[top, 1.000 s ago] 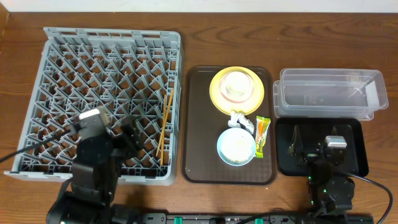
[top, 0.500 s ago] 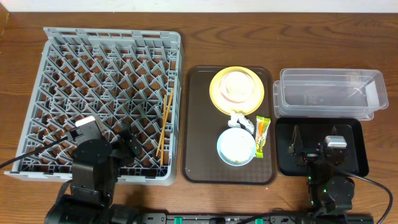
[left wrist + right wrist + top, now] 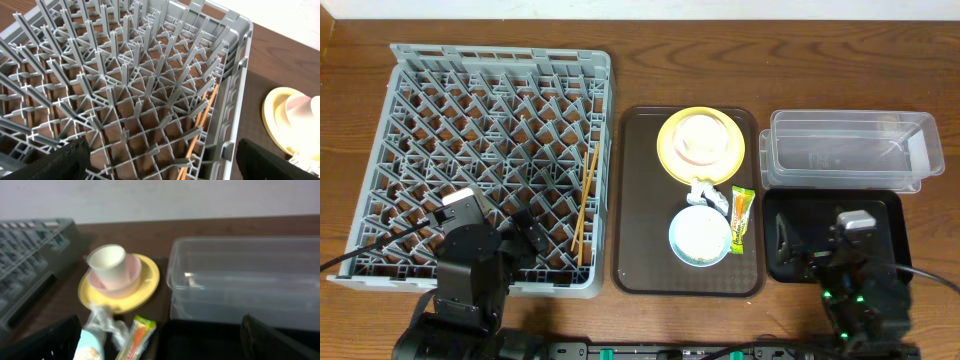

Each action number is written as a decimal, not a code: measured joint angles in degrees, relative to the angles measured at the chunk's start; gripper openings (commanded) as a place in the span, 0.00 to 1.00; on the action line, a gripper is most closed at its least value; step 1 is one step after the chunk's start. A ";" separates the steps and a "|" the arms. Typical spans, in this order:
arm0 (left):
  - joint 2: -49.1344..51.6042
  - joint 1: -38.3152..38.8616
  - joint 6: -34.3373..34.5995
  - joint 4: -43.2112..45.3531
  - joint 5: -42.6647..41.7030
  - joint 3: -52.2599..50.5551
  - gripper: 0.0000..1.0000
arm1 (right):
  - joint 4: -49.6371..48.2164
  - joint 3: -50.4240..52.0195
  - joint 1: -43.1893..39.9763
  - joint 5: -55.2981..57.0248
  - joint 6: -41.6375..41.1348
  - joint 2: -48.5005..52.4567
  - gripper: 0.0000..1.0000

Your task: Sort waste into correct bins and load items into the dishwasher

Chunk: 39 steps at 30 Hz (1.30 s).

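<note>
My right gripper should grab the light blue bowl by its near rim [image 3: 681, 258] and empty it over the black bin before the rack, because the bowl holds food [image 3: 701, 236].
Two wooden chopsticks [image 3: 585, 205] [image 3: 200, 132] lie in the grey dishwasher rack [image 3: 500, 52] near its right wall. My left gripper [image 3: 528, 235] [image 3: 165, 165] hovers open and empty over the rack's front right part. On the brown tray, the yellow plate [image 3: 670, 160] [image 3: 145, 285] carries a white cup [image 3: 700, 138] [image 3: 107, 260]. In front of it are the crumpled napkin [image 3: 705, 195], the light blue bowl [image 3: 700, 236] and the green-and-orange wrapper [image 3: 740, 218] [image 3: 137, 337]. My right gripper [image 3: 815, 235] [image 3: 160, 347] stands open and empty above the black bin [image 3: 890, 215].
The clear bin [image 3: 845, 150] [image 3: 245, 280] sits behind the black one at the right. The dark brown serving tray [image 3: 640, 200] lies between the rack and the bins. In the right wrist view the cup rests in a pink dish [image 3: 127, 280] on the plate.
My left gripper has drawn back toward the rack's front edge and its jaws have spread wider. My right arm has shifted slightly over the black bin. The chopsticks have not moved.
</note>
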<state>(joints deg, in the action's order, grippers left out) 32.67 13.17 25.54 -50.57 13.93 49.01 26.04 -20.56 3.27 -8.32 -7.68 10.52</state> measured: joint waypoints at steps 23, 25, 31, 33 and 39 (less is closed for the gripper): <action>0.11 0.00 0.00 -0.02 0.15 -0.02 0.95 | 36.72 -39.23 3.37 -24.50 2.51 55.21 0.32; 0.11 0.00 0.00 -0.04 0.15 -0.02 0.95 | 34.21 -35.82 7.04 -23.82 2.45 55.54 0.35; 0.11 0.00 0.00 -0.02 0.15 -0.02 0.95 | 21.57 -25.57 22.36 -16.24 -0.31 55.76 0.38; 0.11 0.00 0.00 -0.02 0.15 -0.02 0.95 | 19.32 -24.00 27.28 -13.40 -0.72 55.93 0.39; 0.11 0.00 0.00 -0.04 0.17 -0.02 0.95 | 11.98 -23.15 40.61 -1.95 -1.29 56.85 0.42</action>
<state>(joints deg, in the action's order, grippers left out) 32.77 13.17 25.54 -50.61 14.11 48.99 38.02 -43.70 43.88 -10.26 -8.97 67.37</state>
